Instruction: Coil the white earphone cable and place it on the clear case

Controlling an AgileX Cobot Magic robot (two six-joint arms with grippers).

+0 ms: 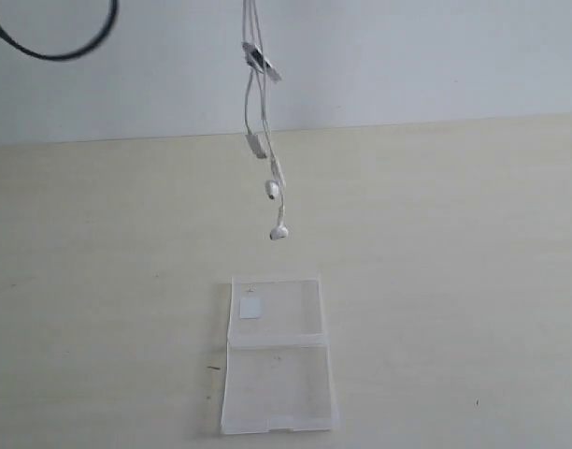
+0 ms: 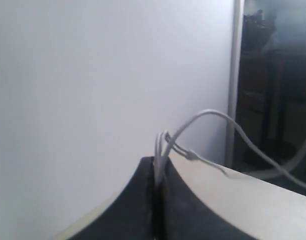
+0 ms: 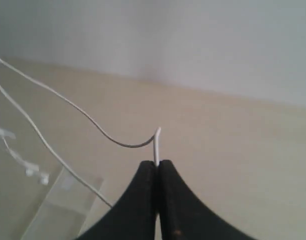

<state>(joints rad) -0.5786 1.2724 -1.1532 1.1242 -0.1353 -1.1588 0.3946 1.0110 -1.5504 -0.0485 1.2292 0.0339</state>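
The earbud cable pieces (image 1: 279, 175) are hanging loose while my right gripper holds just a single piece of cable, so my right gripper should open and grab the hanging pieces together (image 1: 253, 23) under my left gripper.
The white earphone cable (image 1: 258, 103) hangs in several strands from above the exterior view's top edge, its two earbuds (image 1: 278, 231) dangling above the table. Below them the clear case (image 1: 277, 374) lies open and flat, a white label on its far half. Neither gripper shows in the exterior view. My left gripper (image 2: 158, 162) is shut on a bundle of cable strands (image 2: 160, 145), which loop away from its tips. My right gripper (image 3: 157, 162) is shut on a single strand of the cable (image 3: 156, 145); part of the clear case (image 3: 58, 210) shows below it.
The light wooden table (image 1: 454, 281) stretches around the case and meets a white wall behind. A black cable (image 1: 62, 47) loops in at the exterior view's top left. Dark shelving (image 2: 278, 90) shows past the wall in the left wrist view.
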